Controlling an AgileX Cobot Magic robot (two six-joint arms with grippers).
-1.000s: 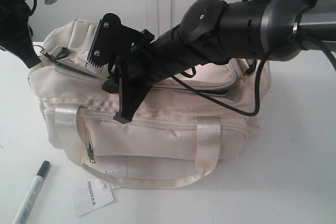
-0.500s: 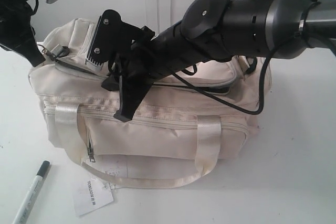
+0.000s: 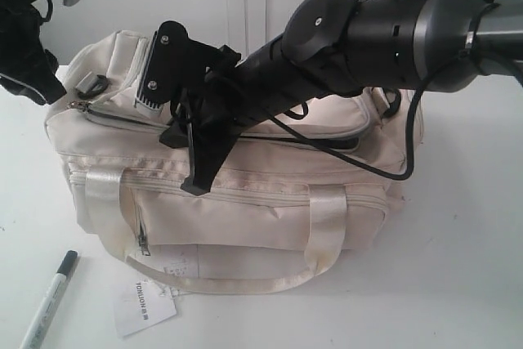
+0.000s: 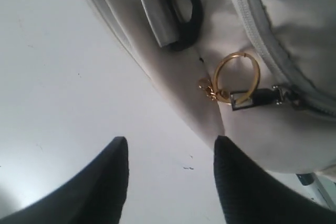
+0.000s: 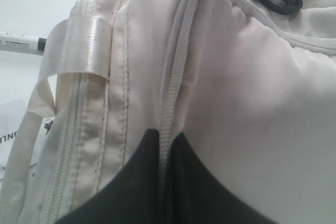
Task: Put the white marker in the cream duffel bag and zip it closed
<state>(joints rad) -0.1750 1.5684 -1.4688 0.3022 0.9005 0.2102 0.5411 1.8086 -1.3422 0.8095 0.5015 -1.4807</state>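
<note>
The flap point(image 3: 327, 117) covers the opening of the cream duffel bag. My right gripper should therefore open, then pinch the flap's zipper edge point(image 3: 263, 136) and raise it before the white marker goes in.
The cream duffel bag point(image 3: 245, 202) lies on the white table with its long side toward the exterior camera. The white marker point(image 3: 49, 300) rests on the table in front of the bag's left end, outside it; its dark cap also shows in the right wrist view point(image 5: 21, 43). My right gripper point(image 3: 196, 181) reaches across the bag's top and is shut on the bag's zipper seam point(image 5: 168, 103). Beside the bag's left end my left gripper point(image 4: 170, 150) is open and holds nothing. The gold-ringed zipper pull point(image 4: 236, 77) lies free on the bag near it.
A black strap ring point(image 4: 176, 11) sits on the bag's left end. A white paper tag point(image 3: 143, 304) lies on the table in front of the bag, close to the marker. The front handle point(image 3: 327, 234) droops over the side pocket. A white wall stands behind.
My left gripper has opened and let go of the zipper pull, which dropped back onto the bag, and drawn slightly away to the left. The right gripper keeps its hold on the seam.
</note>
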